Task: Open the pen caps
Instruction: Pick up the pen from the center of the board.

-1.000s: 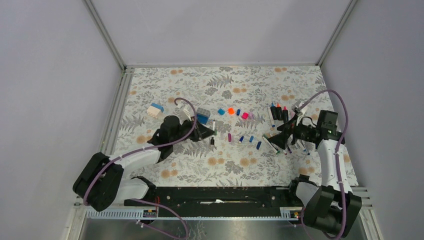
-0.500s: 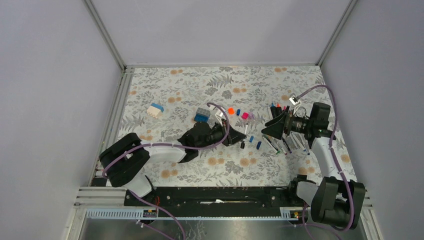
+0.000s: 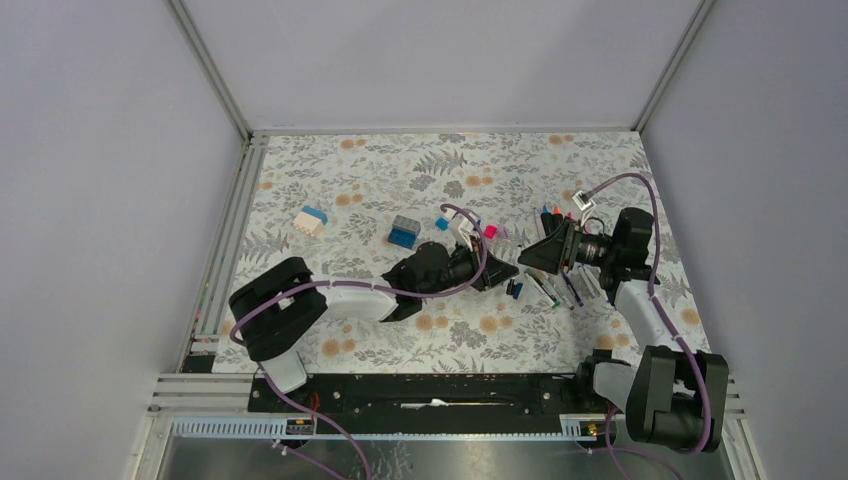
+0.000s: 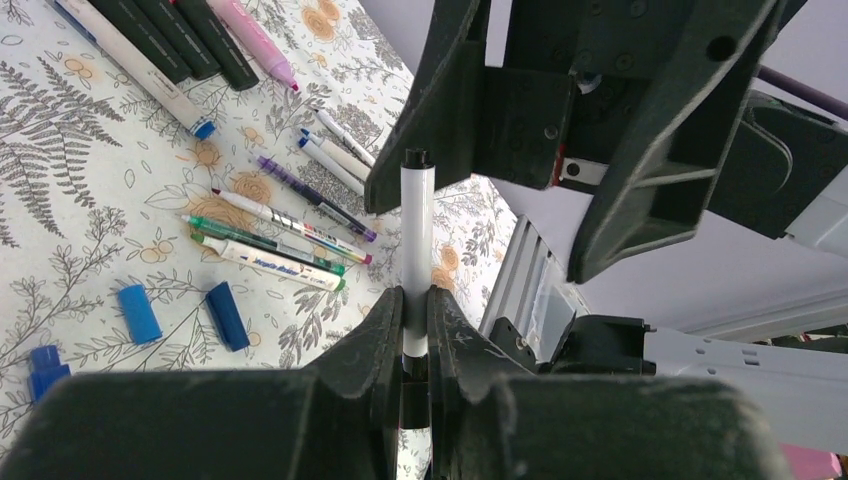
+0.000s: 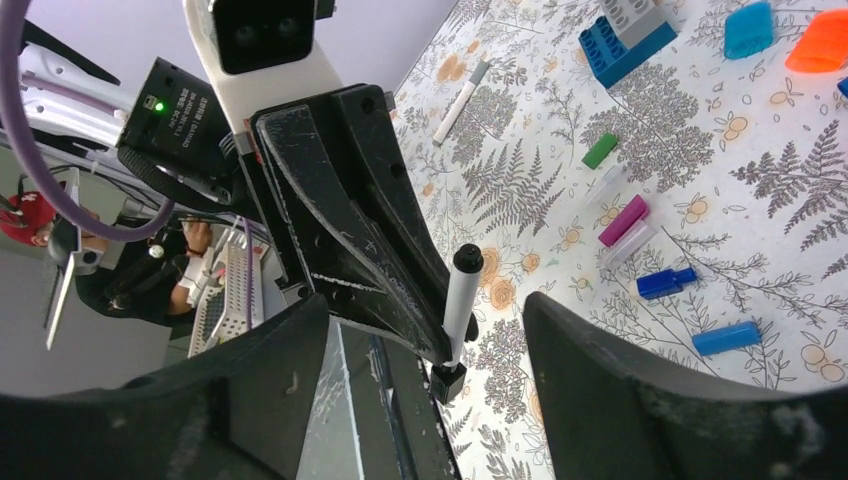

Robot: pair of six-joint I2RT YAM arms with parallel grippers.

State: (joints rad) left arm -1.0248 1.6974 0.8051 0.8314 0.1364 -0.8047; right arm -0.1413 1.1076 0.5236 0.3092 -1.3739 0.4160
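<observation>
Next, my right gripper grabs the pen's upper end while my left gripper is on the white pen's body [image 4: 417, 250], before my left gripper goes to the black cap [image 5: 447, 383].
My left gripper [image 4: 416, 300] is shut on a white pen [image 4: 416, 235] with black ends, held above the table's middle right [image 3: 497, 274]. My right gripper [image 3: 532, 254] is open and faces it. In the right wrist view the pen [image 5: 460, 300] stands between the wide-apart fingers [image 5: 620, 390], and its black end piece [image 5: 447, 383] touches neither. Loose pen caps lie on the cloth: blue ones [image 5: 665, 283] [image 5: 727, 338], a purple one [image 5: 623, 220], a green one [image 5: 600, 151] and an orange one [image 5: 820, 40]. A pink cap [image 3: 490, 231] lies behind the left gripper.
Several pens lie in a row at the right [image 3: 560, 287], also seen in the left wrist view [image 4: 270, 262]. A blue-and-grey block [image 3: 404, 231] and a white-and-blue block [image 3: 311, 220] sit to the left. A loose white pen [image 5: 462, 100] lies near the block.
My left arm has carried the pen rightward across the table to the right gripper. My right gripper has risen a little and shifted slightly to face it.
</observation>
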